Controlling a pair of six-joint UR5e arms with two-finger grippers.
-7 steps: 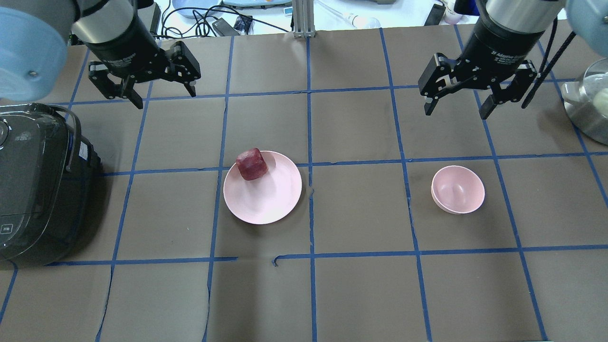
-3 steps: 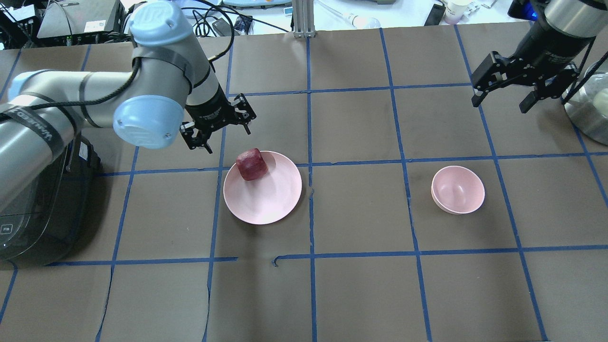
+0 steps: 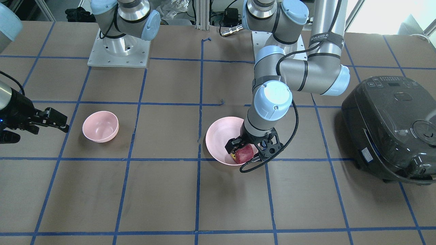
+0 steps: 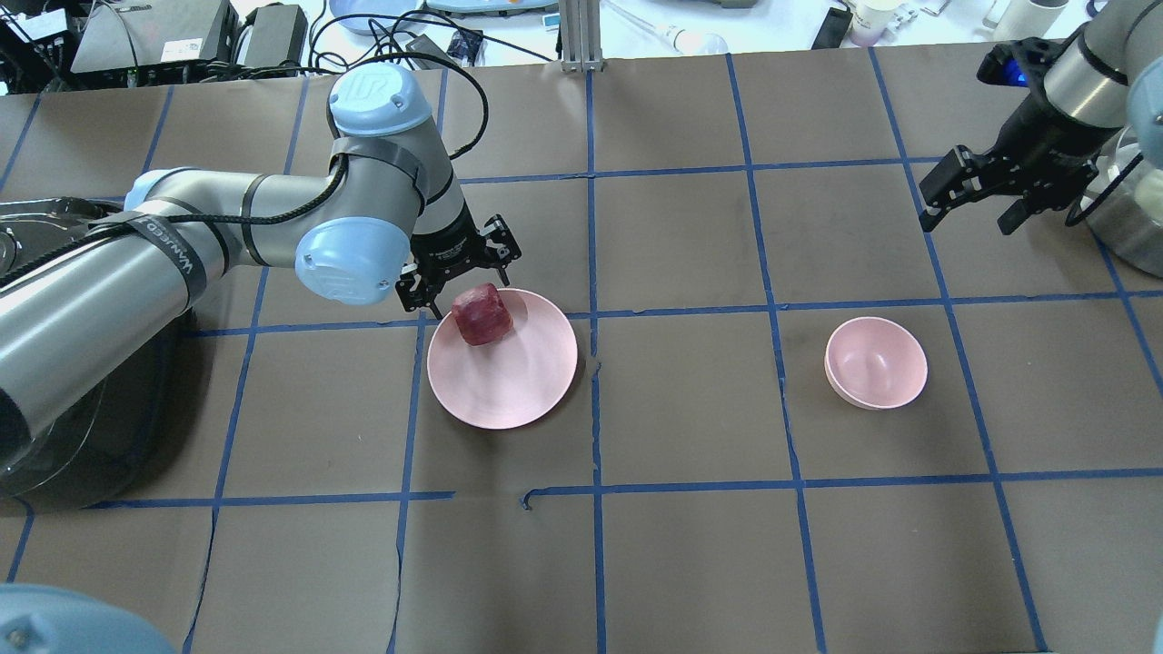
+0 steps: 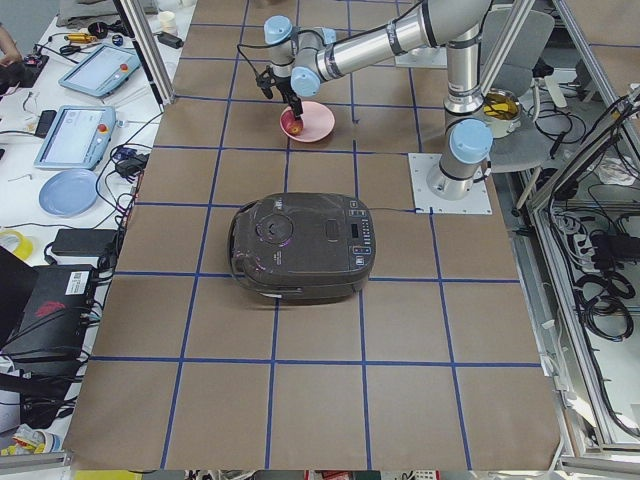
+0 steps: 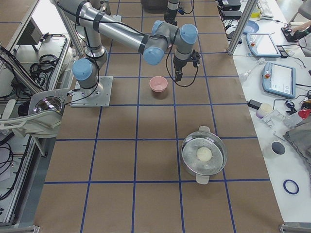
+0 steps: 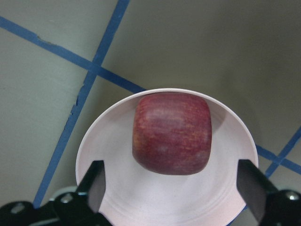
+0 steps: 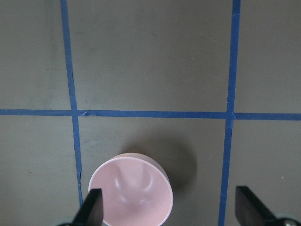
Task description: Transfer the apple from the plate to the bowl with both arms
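The small pink bowl is far from the plate, so my right gripper should bring it closer by its rim before the apple goes in.
The dark red apple [image 4: 482, 314] lies at the far-left edge of the pale pink plate [image 4: 513, 386]. My left gripper [image 4: 465, 291] is open and low over the apple, one finger on each side, not closed on it. The front view shows the apple [image 3: 242, 155], the plate [image 3: 218, 136] and the left gripper [image 3: 248, 151]. The left wrist view shows the apple [image 7: 171, 133] on the plate [image 7: 110, 155], ahead of the fingers [image 7: 94, 186]. The small pink bowl [image 4: 876, 361] is empty. My right gripper [image 4: 967, 222] is open, high, beyond the bowl [image 8: 131, 193].
A black rice cooker [image 3: 391, 129] stands at the table's left end, partly under my left arm. A steel pot [image 4: 1127, 218] with a glass lid stands at the right end, close to my right wrist. Blue tape lines grid the brown table.
My left arm has swung down and in from the far left, and its open gripper now straddles the apple. My right gripper has moved right, toward the pot. Apple, plate and bowl have not moved.
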